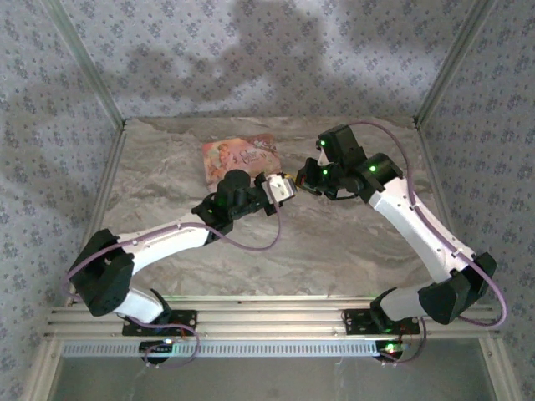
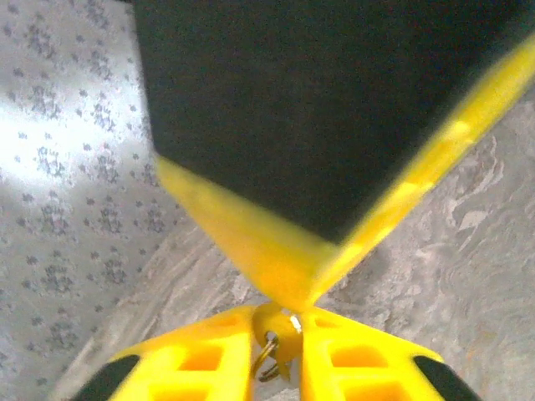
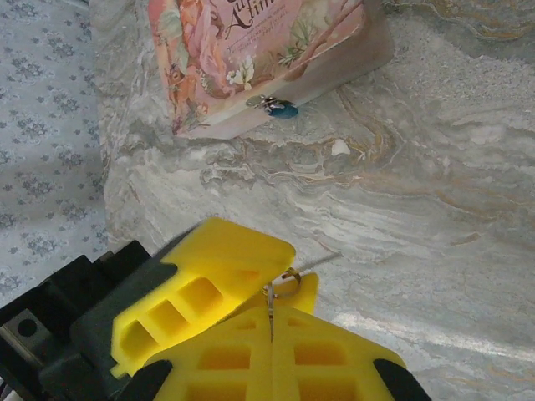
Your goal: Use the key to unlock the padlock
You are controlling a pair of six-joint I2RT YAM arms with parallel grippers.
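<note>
My left gripper should hold the key while my right gripper opens, turns and takes the key head-on, because the key's blade [image 3: 322,261] points across my right gripper's fingers.
The padlock [image 3: 282,108] is a tiny blue body with a thin shackle, hanging on the front of the pink flowery box [image 3: 251,50] at the back of the table. Both grippers meet in mid-table in front of the box [image 1: 238,157]. My right gripper [image 3: 272,296] is shut on the key [image 3: 322,261]. Its thin blade and ring stick out past the fingertips. My left gripper [image 2: 278,316] comes in from the left and has closed on the key's yellow head and ring [image 2: 280,338]. From above, the left gripper [image 1: 288,185] and right gripper [image 1: 308,189] touch tip to tip.
The marbled tabletop [image 1: 334,242] is bounded by patterned cloth walls and metal posts [image 1: 435,75]. A small white speck [image 3: 338,149] lies on the table below the box. The right gripper's finger [image 2: 276,251] looms close above the left wrist camera.
</note>
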